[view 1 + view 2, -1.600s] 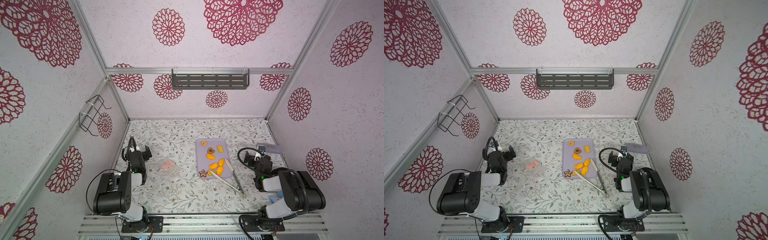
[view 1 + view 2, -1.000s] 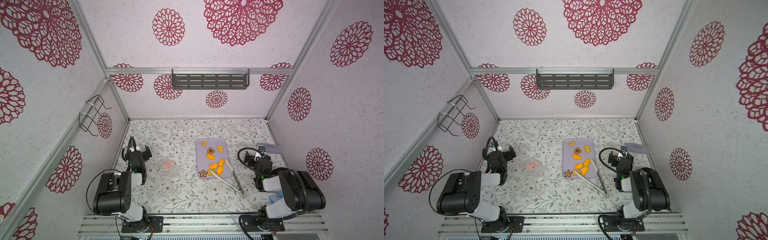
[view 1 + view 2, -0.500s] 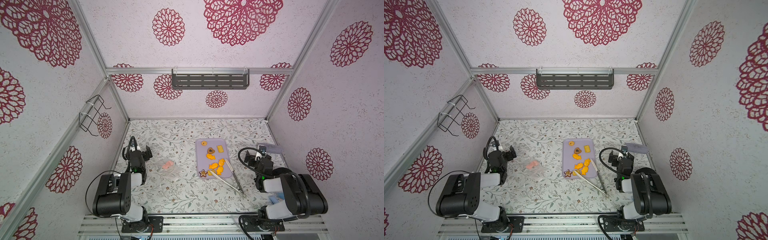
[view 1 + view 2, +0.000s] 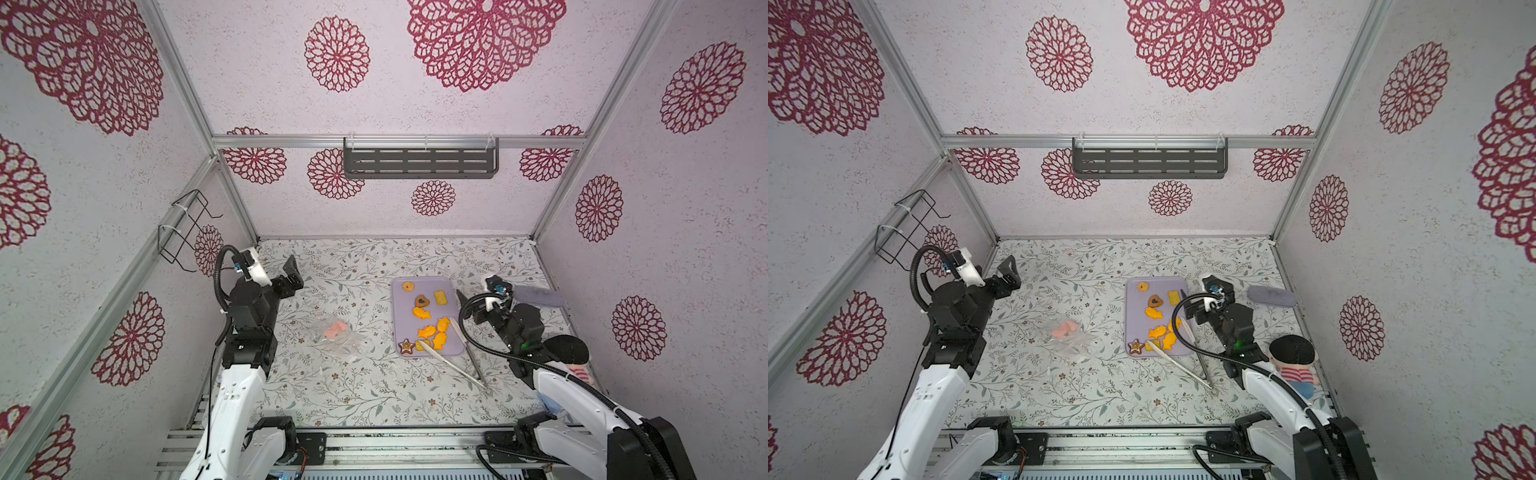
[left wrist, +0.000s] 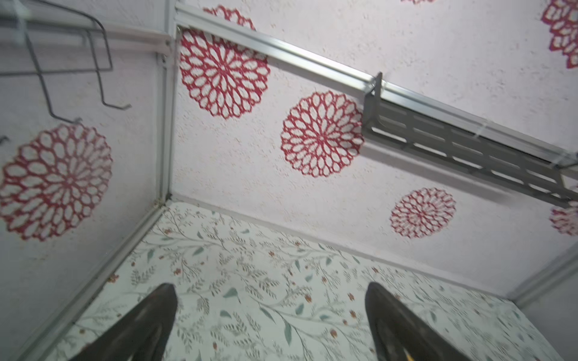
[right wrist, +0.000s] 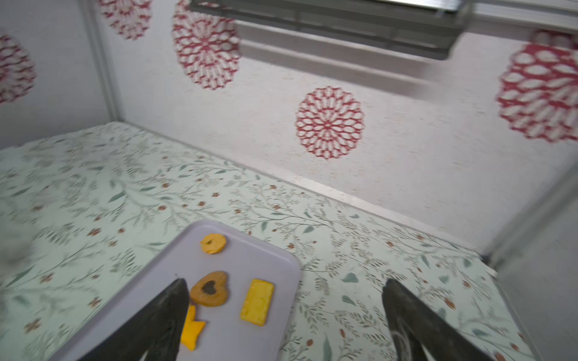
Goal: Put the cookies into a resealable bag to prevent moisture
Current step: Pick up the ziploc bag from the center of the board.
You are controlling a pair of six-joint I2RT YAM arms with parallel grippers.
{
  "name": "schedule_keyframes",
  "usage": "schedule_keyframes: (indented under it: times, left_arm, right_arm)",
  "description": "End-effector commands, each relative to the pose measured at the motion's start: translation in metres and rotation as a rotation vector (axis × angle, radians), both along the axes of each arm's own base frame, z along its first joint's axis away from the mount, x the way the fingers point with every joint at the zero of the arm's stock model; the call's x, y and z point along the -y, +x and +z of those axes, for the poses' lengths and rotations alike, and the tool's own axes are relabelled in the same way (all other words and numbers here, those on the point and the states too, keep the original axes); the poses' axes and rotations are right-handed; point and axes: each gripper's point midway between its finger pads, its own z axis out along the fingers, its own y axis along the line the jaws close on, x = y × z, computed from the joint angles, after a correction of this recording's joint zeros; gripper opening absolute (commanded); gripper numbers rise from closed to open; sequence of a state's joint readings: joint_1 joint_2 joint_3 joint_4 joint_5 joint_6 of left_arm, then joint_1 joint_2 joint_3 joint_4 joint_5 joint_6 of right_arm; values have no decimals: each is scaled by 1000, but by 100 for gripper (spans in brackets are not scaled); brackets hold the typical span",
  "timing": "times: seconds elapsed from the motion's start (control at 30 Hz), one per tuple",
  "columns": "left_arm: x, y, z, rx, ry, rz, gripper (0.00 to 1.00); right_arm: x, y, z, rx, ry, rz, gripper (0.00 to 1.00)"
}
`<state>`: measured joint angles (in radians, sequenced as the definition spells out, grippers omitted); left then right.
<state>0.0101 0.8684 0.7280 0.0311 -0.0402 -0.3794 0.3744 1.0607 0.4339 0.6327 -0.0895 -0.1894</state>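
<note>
Next, I lift the resealable bag [image 4: 336,336], lying crinkled and flat beside the tray, with my left gripper and grip its edge [image 4: 345,353] with my right gripper before taking cookies.
Several cookies [image 4: 424,313] lie on the lavender tray [image 4: 451,286] in both top views, mostly orange-yellow, with a brown heart [image 4: 1155,301] and a brown star [image 4: 1136,345]. The resealable bag [image 4: 338,334] lies crinkled on the table left of the tray [image 4: 1133,316], with something pink-orange inside. My left gripper [image 4: 274,270] hangs open above the far left of the table, away from the bag [image 4: 1065,334]. Its wrist view shows only bare table between the fingers [image 5: 270,300]. My right gripper [image 6: 286,300] is open over the tray's right edge [image 6: 250,259], near the heart cookie [image 6: 210,289].
Metal tongs [image 4: 453,365] lie across the tray's near right corner onto the table. A grey pouch [image 4: 536,296] and a doll [image 4: 1293,361] sit by the right wall. A dark shelf [image 4: 419,163] hangs on the back wall, a wire rack [image 4: 183,232] on the left wall.
Both arms have lifted out of their folded pose, and both grippers have moved up and a little toward the back. The jaws stay open, and the bag, cookies and tongs have not moved.
</note>
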Motion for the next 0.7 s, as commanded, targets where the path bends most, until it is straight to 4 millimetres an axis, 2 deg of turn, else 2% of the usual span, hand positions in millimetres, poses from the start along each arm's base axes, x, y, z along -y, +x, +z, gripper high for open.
schedule_keyframes:
  times: [0.0,0.13,0.23,0.33,0.4,0.53,0.67]
  left_arm:
    - [24,-32,-51,-215,-81,-91,98]
    - [39,-69,-74,-349,-167,-118,99]
    - [54,-99,-99,-496,-252,-114,95]
    - [75,-120,-120,-613,-297,-120,92]
    - [87,-131,-133,-673,-264,-112,91]
    - [106,-146,-157,-752,-53,-87,91]
    - [127,-143,-178,-866,191,-96,93]
  right_arm:
    - [-49,-18,-17,6,-158,211,97]
    - [-94,-34,-33,3,-257,338,98]
    - [-102,-40,-37,-39,-273,331,98]
    - [-98,-43,-33,-88,-235,275,99]
    - [-92,-45,-32,-133,-206,222,99]
    - [-73,-46,-30,-192,-164,109,99]
    - [-51,-45,-26,-221,-160,-2,99]
